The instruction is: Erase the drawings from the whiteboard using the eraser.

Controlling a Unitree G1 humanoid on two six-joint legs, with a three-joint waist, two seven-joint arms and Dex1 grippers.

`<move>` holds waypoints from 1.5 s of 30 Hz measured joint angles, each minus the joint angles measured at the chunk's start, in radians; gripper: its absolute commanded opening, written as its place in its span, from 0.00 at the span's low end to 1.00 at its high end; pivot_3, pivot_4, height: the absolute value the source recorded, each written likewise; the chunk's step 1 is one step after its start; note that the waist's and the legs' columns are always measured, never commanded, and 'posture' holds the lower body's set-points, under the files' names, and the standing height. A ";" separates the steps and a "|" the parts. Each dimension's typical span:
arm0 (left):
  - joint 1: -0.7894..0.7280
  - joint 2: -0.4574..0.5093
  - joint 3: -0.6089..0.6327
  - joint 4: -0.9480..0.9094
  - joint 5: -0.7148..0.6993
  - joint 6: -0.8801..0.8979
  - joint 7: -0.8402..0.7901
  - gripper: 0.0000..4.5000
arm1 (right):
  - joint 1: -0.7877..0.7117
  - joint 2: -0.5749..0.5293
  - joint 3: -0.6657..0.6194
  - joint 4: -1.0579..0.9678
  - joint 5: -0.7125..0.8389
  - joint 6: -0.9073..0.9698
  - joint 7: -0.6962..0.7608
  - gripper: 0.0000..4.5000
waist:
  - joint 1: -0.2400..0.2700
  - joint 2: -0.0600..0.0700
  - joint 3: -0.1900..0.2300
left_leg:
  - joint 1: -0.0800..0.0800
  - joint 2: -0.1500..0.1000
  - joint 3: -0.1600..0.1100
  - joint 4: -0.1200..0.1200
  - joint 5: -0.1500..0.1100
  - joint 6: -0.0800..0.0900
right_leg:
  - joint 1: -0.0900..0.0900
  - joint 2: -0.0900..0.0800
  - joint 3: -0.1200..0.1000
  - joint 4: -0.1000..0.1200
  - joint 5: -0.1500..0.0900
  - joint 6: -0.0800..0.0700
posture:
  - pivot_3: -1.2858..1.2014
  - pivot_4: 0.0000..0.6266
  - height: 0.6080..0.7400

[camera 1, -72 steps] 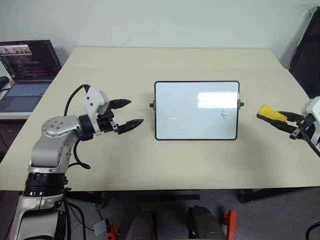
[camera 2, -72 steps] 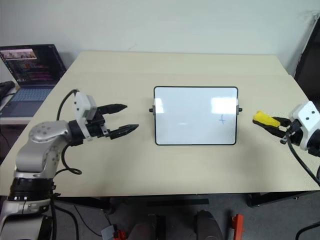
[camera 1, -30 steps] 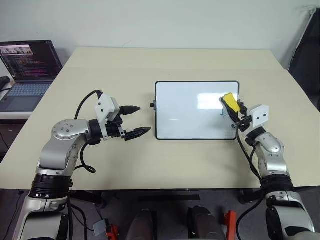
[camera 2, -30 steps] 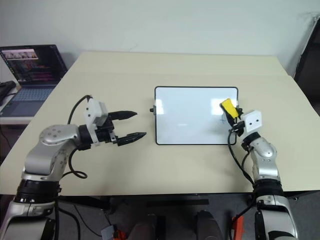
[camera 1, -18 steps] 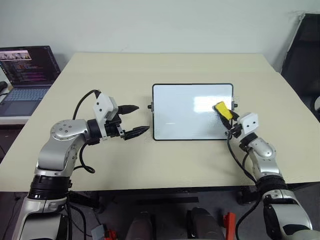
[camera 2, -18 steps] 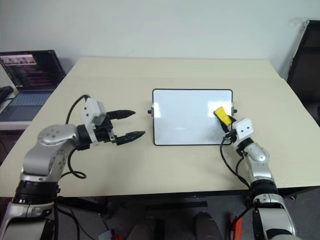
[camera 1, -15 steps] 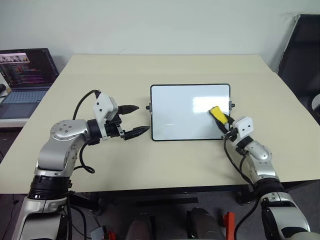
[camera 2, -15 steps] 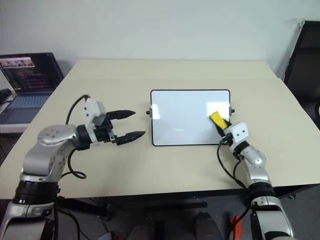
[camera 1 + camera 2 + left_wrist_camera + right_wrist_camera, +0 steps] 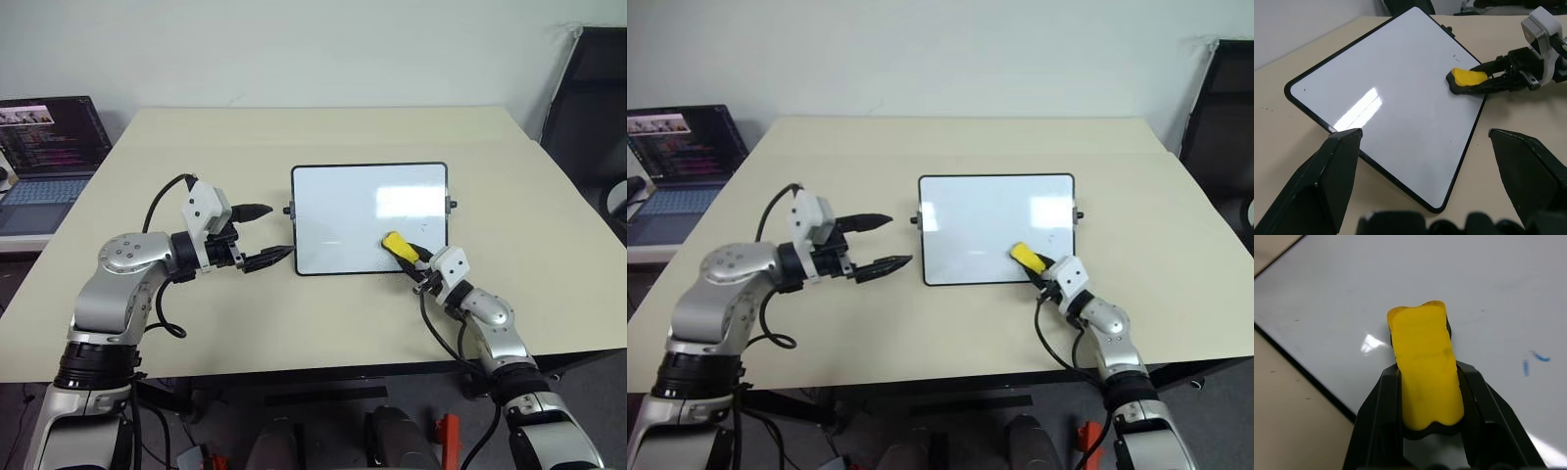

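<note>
Small blue strokes [image 9: 1535, 362] are still there next to the eraser, so my right gripper should wipe the eraser back over them toward the whiteboard's side edge [image 9: 448, 223] on its own side.
The whiteboard [image 9: 353, 211] stands tilted at the middle of the table. My right gripper [image 9: 403, 252] is shut on the eraser [image 9: 396, 245], yellow top up, over the board's near right part. In the right wrist view the eraser [image 9: 1425, 367] sits between the black fingers [image 9: 1376, 406] close against the white surface. Of the drawings, small blue strokes [image 9: 1533, 361] remain beside it. My left gripper [image 9: 276, 231] hovers open just left of the board's left edge, holding nothing.
An open laptop [image 9: 47, 149] stands off the table's far left corner. A black chair [image 9: 588, 98] is at the far right. The board has small black side knobs [image 9: 287, 209]. Bare tabletop [image 9: 323, 132] surrounds the board.
My right gripper has carried the eraser leftward and nearer across the board, from by its right edge to its near right part. The blue cross is mostly wiped. The camera shifted; the left arm stayed still.
</note>
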 measured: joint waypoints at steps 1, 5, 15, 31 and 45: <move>-0.001 -0.001 0.000 0.001 0.000 0.000 0.000 1.00 | -0.009 -0.013 -0.006 0.009 -0.006 -0.003 -0.020 0.24 | 0.003 0.000 0.000 | 0.000 0.000 0.000 0.000 0.000 0.000 | 0.000 0.000 0.000 0.000 0.000 0.000 | 0.52 0.24 1.00; -0.006 -0.004 -0.001 0.004 0.000 0.000 -0.001 1.00 | -0.046 -0.051 -0.046 0.057 -0.012 -0.006 -0.106 0.24 | 0.011 -0.003 -0.002 | 0.000 0.000 -0.001 0.000 0.000 0.000 | 0.001 0.000 0.000 0.000 0.000 0.000 | 0.52 0.24 1.00; -0.012 -0.011 -0.002 0.005 0.001 -0.001 -0.002 1.00 | -0.047 -0.113 -0.078 0.126 -0.019 -0.029 -0.169 0.24 | 0.014 -0.015 -0.009 | 0.000 0.000 -0.001 0.001 0.000 0.000 | 0.001 -0.001 0.000 -0.002 0.000 0.000 | 0.52 0.24 1.00; -0.036 -0.024 -0.010 0.012 0.002 -0.004 -0.003 1.00 | 0.088 -0.017 0.071 -0.138 0.001 0.138 0.068 0.24 | -0.009 -0.015 -0.009 | 0.000 0.015 0.001 -0.004 -0.001 -0.002 | -0.002 0.008 -0.001 -0.002 -0.002 -0.006 | 0.52 0.24 1.00; -0.077 -0.150 -0.058 -0.008 -0.052 0.037 -0.008 1.00 | 0.171 -0.258 -0.436 -0.546 0.490 0.647 0.060 0.24 | 0.058 0.002 0.002 | -0.037 0.005 -0.002 -0.001 -0.002 -0.003 | -0.033 0.006 -0.003 -0.003 0.005 0.000 | 0.52 0.24 1.00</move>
